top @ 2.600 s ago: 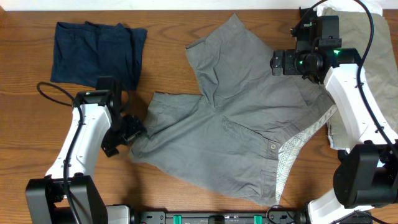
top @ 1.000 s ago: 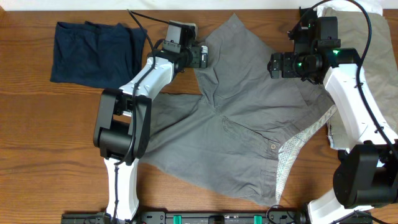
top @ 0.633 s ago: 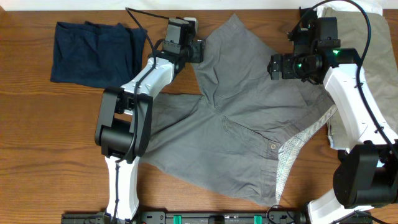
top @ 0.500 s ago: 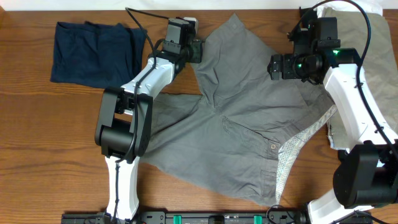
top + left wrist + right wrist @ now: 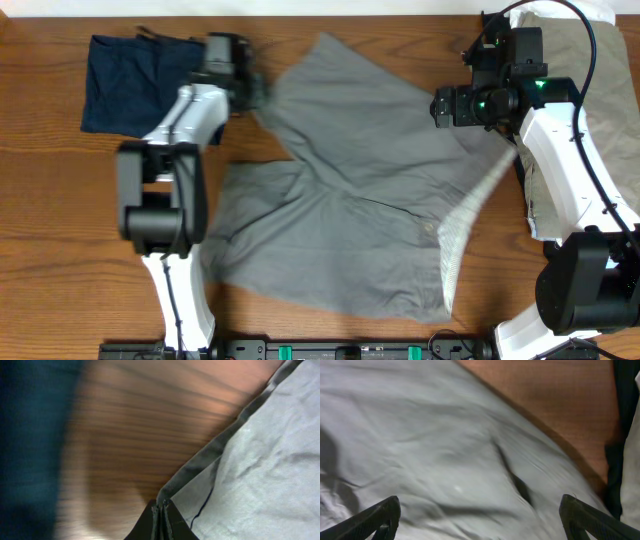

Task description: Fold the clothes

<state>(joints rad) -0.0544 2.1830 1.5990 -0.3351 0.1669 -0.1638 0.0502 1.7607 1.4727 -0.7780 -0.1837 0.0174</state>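
The shorts' near edge (image 5: 345, 307) is close to the bases of my arms. Next, my right gripper should pinch the shorts' far side (image 5: 448, 145) and help pull the shorts farther outward before the folding starts.
The mid-grey shorts (image 5: 370, 200) lie spread across the middle of the table, their pale speckled inner waistband (image 5: 462, 228) turned up at the right. My left gripper (image 5: 256, 93) is shut on the hem of the shorts' upper-left leg; in the left wrist view the jaws (image 5: 161, 511) pinch the dark hem edge (image 5: 210, 455) just above the wood. My right gripper (image 5: 438, 105) hovers open over the shorts' upper right side, and the right wrist view shows grey cloth (image 5: 445, 450) spanning the gap between its fingertips (image 5: 375, 520).
A navy piece (image 5: 145, 80) lies at the back left, close to my left gripper. A khaki-tan piece (image 5: 605, 70) and a white one (image 5: 600, 12) lie at the far right under the right arm. Bare wood shows at the front left.
My left gripper has shut on the leg hem and dragged it leftwards; the whole pair of shorts has shifted left with it. The right arm has stayed put.
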